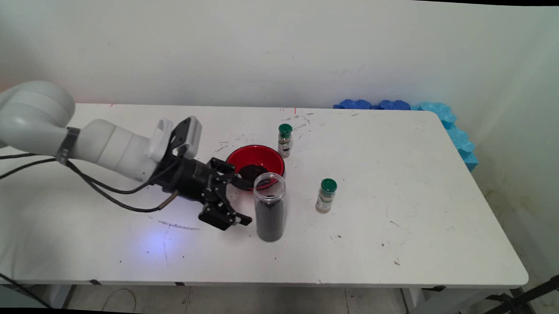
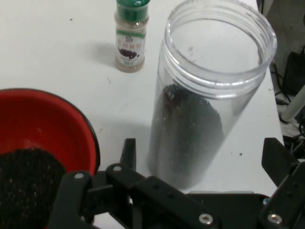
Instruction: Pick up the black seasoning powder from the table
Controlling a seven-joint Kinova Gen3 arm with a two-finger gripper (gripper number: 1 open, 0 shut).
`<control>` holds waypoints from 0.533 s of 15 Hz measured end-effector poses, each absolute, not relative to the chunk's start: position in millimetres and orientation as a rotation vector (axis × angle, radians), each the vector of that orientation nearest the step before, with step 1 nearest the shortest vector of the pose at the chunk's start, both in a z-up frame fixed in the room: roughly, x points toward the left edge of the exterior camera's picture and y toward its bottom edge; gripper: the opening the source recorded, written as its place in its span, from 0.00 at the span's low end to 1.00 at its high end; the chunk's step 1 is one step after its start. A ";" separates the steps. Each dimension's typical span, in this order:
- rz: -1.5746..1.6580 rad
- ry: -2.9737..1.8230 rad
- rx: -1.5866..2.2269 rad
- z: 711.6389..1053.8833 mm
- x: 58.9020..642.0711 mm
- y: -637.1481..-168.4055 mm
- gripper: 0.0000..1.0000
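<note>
The dark grains (image 1: 270,221) slope loosely (image 2: 196,99) in the clear plastic jar. The grains will slide along the jar's side and flow out when I pour.
A clear plastic jar (image 1: 269,207) (image 2: 205,90) without a lid stands upright on the table, mostly full of dark grains. My gripper (image 1: 243,201) (image 2: 200,160) is open just to its left, lying sideways low over the table, both fingertips just short of the jar and not touching it. A red bowl (image 1: 256,161) (image 2: 43,138) with a heap of the same dark grains sits right behind the jar and the gripper's far finger.
Two small green-capped spice shakers stand upright: one (image 1: 284,140) behind the bowl, the other (image 1: 326,196) (image 2: 130,36) to the right of the jar. Blue foam pieces (image 1: 448,123) lie at the table's far right corner.
</note>
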State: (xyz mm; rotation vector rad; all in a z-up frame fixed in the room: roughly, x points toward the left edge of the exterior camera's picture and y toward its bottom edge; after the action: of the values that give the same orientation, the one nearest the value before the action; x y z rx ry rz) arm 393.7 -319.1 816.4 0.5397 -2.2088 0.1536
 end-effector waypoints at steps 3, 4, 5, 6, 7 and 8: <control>0.149 -2.202 0.525 812.5 385.1 -323.0 1.00; 0.148 -2.201 0.520 811.2 382.7 -324.0 1.00; 0.149 -2.200 0.517 810.3 380.8 -325.0 1.00; 0.149 -2.198 0.514 809.2 378.8 -326.2 1.00; 0.149 -2.196 0.513 808.4 376.9 -327.5 1.00; 0.149 -2.194 0.511 807.8 375.3 -328.6 1.00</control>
State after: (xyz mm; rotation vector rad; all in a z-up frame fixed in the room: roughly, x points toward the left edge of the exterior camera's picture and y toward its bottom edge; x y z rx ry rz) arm 375.3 -328.6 807.8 0.5112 -2.1941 0.1492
